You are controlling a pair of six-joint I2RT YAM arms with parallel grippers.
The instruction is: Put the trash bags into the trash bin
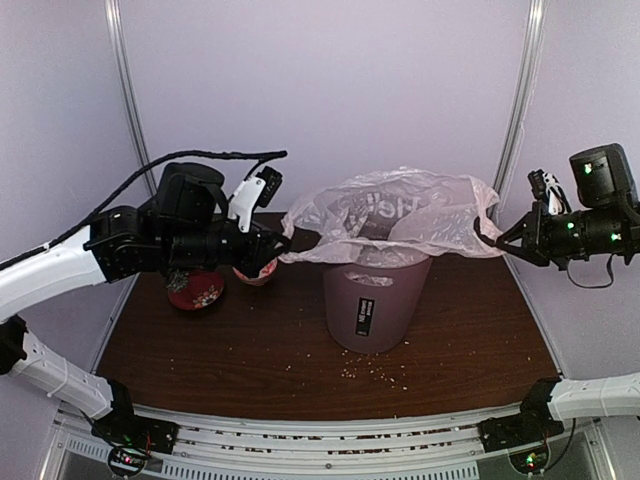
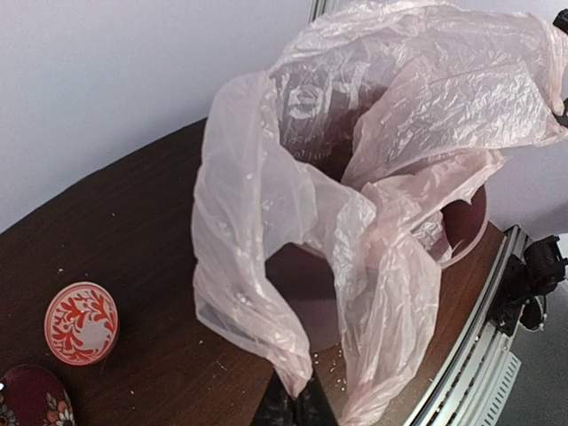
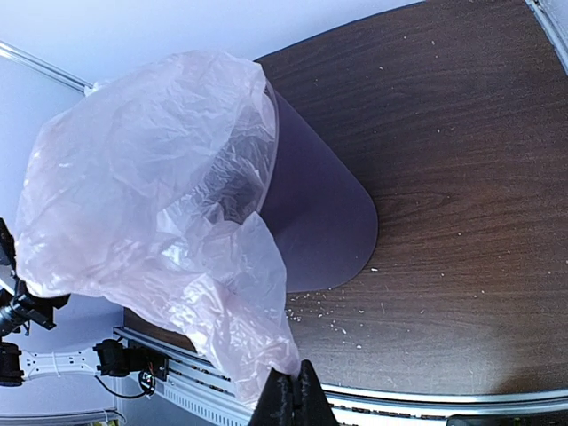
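The bag's front edge point(image 1: 362, 254) is stretched out level with the bin's rim point(image 1: 385, 272), so next my left gripper pulls down together with my right gripper to fold the bag over the bin's rim.
A thin, crinkly pale pink trash bag point(image 1: 390, 215) is stretched open above the mauve-brown round trash bin point(image 1: 375, 300), which stands upright on the dark wooden table. My left gripper point(image 1: 283, 243) is shut on the bag's left edge, level with the bin's rim and left of it. On the other side my right gripper point(image 1: 487, 235) is shut on the bag's right edge. In the left wrist view the bag point(image 2: 355, 177) spreads from my pinched fingers point(image 2: 293, 404) over the bin point(image 2: 461, 226). In the right wrist view the bag point(image 3: 151, 195) covers the bin's mouth, the bin wall point(image 3: 319, 213) showing beside it.
Two small red patterned bowls point(image 1: 197, 290) point(image 1: 254, 272) sit left of the bin under my left arm; both bowls show in the left wrist view. Crumbs point(image 1: 375, 372) litter the table in front of the bin. Grey walls close the back and sides.
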